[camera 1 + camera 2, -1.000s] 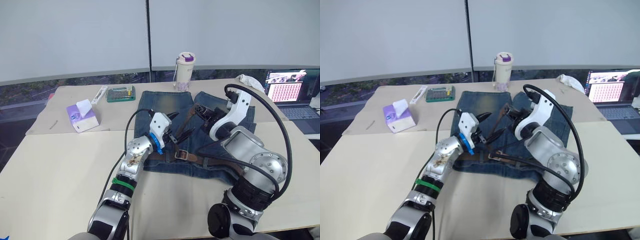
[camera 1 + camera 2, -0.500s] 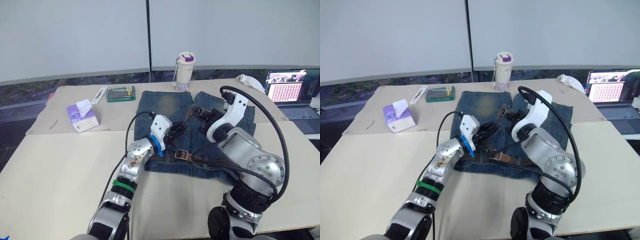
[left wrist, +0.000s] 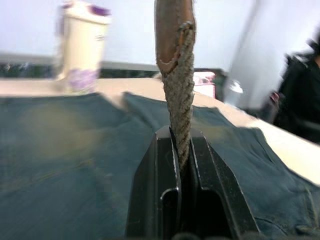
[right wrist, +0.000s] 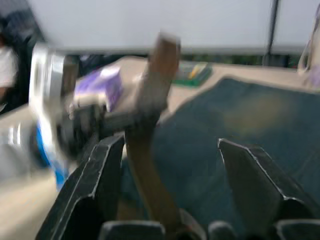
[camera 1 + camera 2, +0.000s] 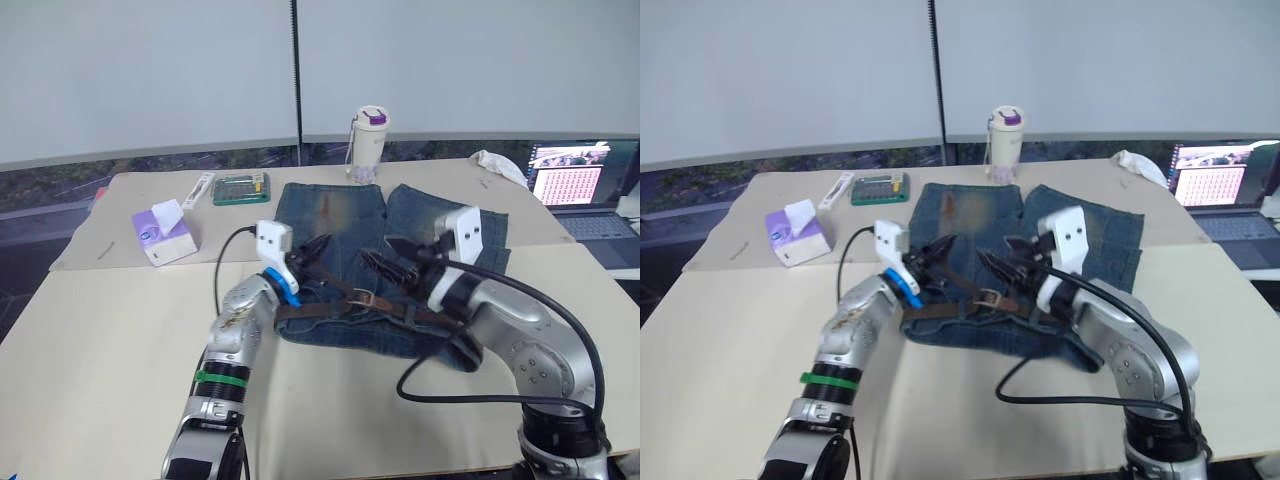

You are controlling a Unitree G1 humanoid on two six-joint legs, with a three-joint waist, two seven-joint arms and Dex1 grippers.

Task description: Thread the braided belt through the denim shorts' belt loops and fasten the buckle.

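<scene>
I expect the brown strap to fold back sharply at the silver buckle (image 5: 362, 298) when I pull it, because the strap goes up from the buckle to my left gripper.
The denim shorts (image 5: 345, 225) lie flat on the table with the waistband towards me. The braided belt (image 5: 330, 307) runs along that waistband, and its silver buckle (image 5: 366, 296) rests near the middle. My left gripper (image 5: 320, 246) hovers over the left leg, shut on a stretch of the belt; in the left wrist view the braided strap (image 3: 179, 85) rises from between its closed fingers (image 3: 162, 165). My right gripper (image 5: 381, 253) is just right of it, open, and the brown strap (image 4: 150, 115) is beyond its spread fingers (image 4: 105, 165). The belt loops are too small to make out.
A white bottle with a purple lid (image 5: 369, 140) stands behind the shorts. A green tray (image 5: 242, 187), a white stick (image 5: 199, 188) and a purple tissue pack (image 5: 162, 233) are at the back left. A white cloth (image 5: 497, 163) and a laptop (image 5: 575, 185) are at the right.
My left gripper has shut on the belt and drawn back to the left. My right gripper has opened, let go of the strap and swung down and to the left.
</scene>
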